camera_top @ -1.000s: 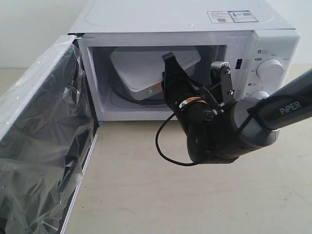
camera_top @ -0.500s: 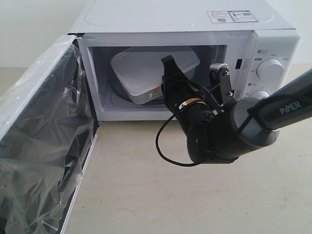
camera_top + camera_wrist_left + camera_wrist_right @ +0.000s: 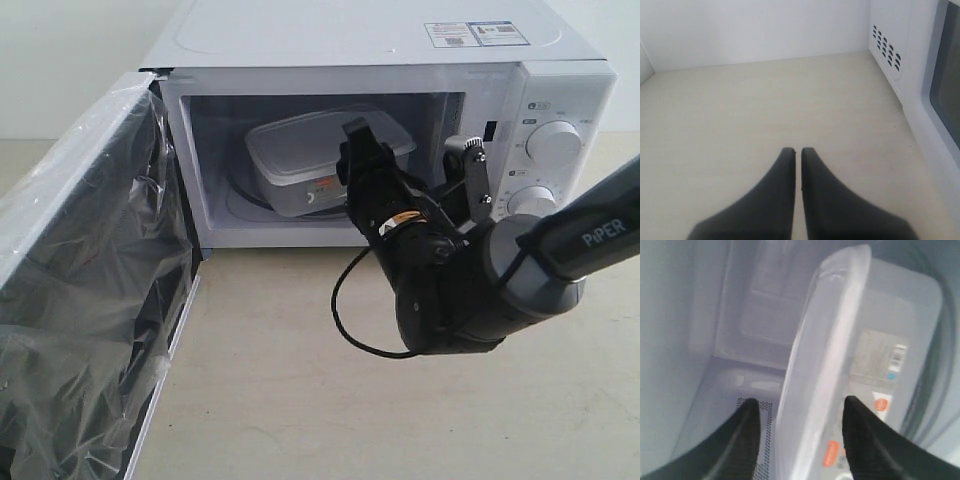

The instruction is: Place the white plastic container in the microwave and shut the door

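Note:
My gripper will push the white plastic container (image 3: 322, 145), and the container will turn straighter and slide back, because it sits crooked with its front corner (image 3: 284, 196) sticking out toward the microwave's opening.
The white plastic container (image 3: 310, 160) lies nearly level inside the microwave (image 3: 370, 40), over the glass turntable (image 3: 250, 195), its red-and-white label facing out. My right gripper (image 3: 412, 140) reaches into the cavity and stands open. In the right wrist view the container's rim (image 3: 840, 340) sits between the spread fingers of the right gripper (image 3: 802, 407), with a gap on the left. The door (image 3: 90, 300) hangs wide open at the left, wrapped in crinkled film. My left gripper (image 3: 796, 150) is shut on nothing, low over the beige tabletop beside the microwave's vented side wall (image 3: 895, 65).
Two round knobs (image 3: 553, 142) sit on the microwave's right panel, close to the right arm. A black cable (image 3: 345, 310) loops below the right wrist. Beige tabletop (image 3: 300, 400) stretches in front of the microwave. A pale wall (image 3: 755, 30) stands behind the left gripper.
The container has dropped from a steep tilt to lying nearly level on the turntable. The right gripper has shifted a little to the right and down. The door has not moved.

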You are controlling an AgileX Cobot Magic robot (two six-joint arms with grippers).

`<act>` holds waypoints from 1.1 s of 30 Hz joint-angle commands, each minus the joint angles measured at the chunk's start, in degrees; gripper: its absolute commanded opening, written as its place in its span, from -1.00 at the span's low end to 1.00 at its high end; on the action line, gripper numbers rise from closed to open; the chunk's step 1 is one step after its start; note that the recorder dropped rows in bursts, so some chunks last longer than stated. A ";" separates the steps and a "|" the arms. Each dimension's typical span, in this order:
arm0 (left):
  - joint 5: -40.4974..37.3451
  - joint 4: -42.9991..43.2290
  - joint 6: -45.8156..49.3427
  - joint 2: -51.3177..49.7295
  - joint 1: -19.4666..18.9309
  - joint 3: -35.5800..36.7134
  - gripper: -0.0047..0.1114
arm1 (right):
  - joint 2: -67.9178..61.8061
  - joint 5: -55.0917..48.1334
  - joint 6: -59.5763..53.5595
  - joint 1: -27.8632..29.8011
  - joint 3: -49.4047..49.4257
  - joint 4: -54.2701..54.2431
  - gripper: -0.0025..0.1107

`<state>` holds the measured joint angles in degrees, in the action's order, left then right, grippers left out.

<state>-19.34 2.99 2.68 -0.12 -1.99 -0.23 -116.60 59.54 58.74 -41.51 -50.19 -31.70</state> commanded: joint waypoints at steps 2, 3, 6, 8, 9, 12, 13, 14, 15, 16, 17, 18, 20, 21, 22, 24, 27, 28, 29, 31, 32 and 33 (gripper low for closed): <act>0.34 -0.62 -0.10 0.12 0.29 0.23 -0.84 | 0.96 3.39 0.73 0.38 3.12 5.68 -0.13; 0.34 -0.62 -0.10 0.12 0.29 0.23 -0.84 | 1.28 3.61 0.73 0.38 3.66 7.39 -0.15; 0.34 -0.62 -0.10 0.12 0.29 0.23 -0.84 | 2.92 3.59 -2.00 0.38 4.89 14.32 -0.45; 0.34 -0.62 -0.10 0.12 0.29 0.23 -0.84 | 4.00 2.63 -7.61 0.38 5.32 19.90 -0.78; 0.34 -0.62 -0.10 0.12 0.29 0.23 -0.84 | 4.41 1.57 -10.74 0.38 5.48 22.09 -0.97; 0.34 -0.62 -0.10 0.12 0.29 0.23 -0.84 | 5.62 -4.31 -17.41 0.38 5.70 25.21 -0.96; 0.34 -0.62 -0.10 0.12 0.29 0.23 -0.84 | 5.65 -5.51 -18.88 0.38 5.70 25.77 -0.96; 0.34 -0.62 -0.10 0.12 0.29 0.23 -0.84 | 5.65 -6.67 -20.68 0.38 5.83 26.68 -0.96; 0.34 -0.62 -0.10 0.12 0.29 0.23 -0.84 | 5.73 -7.08 -22.22 0.38 6.26 27.16 -0.96; 0.34 -0.62 -0.10 0.12 0.29 0.23 -0.84 | 5.89 -8.02 -23.47 0.38 6.53 27.16 -0.96; 0.34 -0.62 -0.10 0.12 0.29 0.23 -0.84 | 6.04 -8.17 -25.68 0.38 6.85 27.05 -0.96; 0.34 -0.62 -0.10 0.12 0.29 0.23 -0.84 | 6.23 -8.17 -28.75 0.38 7.34 27.04 -0.96; 0.34 -0.62 -0.10 0.12 0.29 0.23 -0.84 | 6.34 -8.30 -36.28 0.38 7.74 26.82 -0.96; 0.34 -0.62 -0.10 0.12 0.29 0.23 -0.84 | 6.34 -8.39 -40.11 0.38 7.85 26.17 -0.96; 0.34 -0.62 -0.10 0.12 0.29 0.23 -0.84 | 6.22 -8.39 -42.72 0.38 7.85 25.40 -0.96; 0.34 -0.62 -0.10 0.12 0.29 0.23 -0.84 | 6.13 -8.39 -48.56 0.38 7.85 22.72 -0.96; 0.34 -0.62 -0.10 0.12 0.29 0.23 -0.84 | 6.13 -5.61 -53.91 0.48 7.85 20.37 -0.96; 0.34 -0.62 -0.10 0.12 0.29 0.23 -0.84 | 6.13 -4.73 -54.21 0.69 7.85 19.91 -0.96; 0.34 -0.62 -0.10 0.12 0.29 0.23 -0.84 | 6.13 -4.61 -54.21 0.99 7.85 19.78 -0.96; 0.34 -0.62 -0.10 0.12 0.29 0.23 -0.84 | 5.99 -4.61 -54.21 1.00 7.85 17.97 -0.96; 0.34 -0.62 -0.10 0.12 0.29 0.23 -0.84 | 5.67 -4.74 -54.65 1.00 7.85 18.02 -0.96; 0.34 -0.62 -0.10 0.12 0.29 0.23 -0.84 | 5.22 -4.22 -54.82 1.00 7.85 18.34 -0.96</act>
<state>-19.34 2.99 2.68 -0.12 -1.99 -0.23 -110.94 54.31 5.22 -41.02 -42.66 -12.86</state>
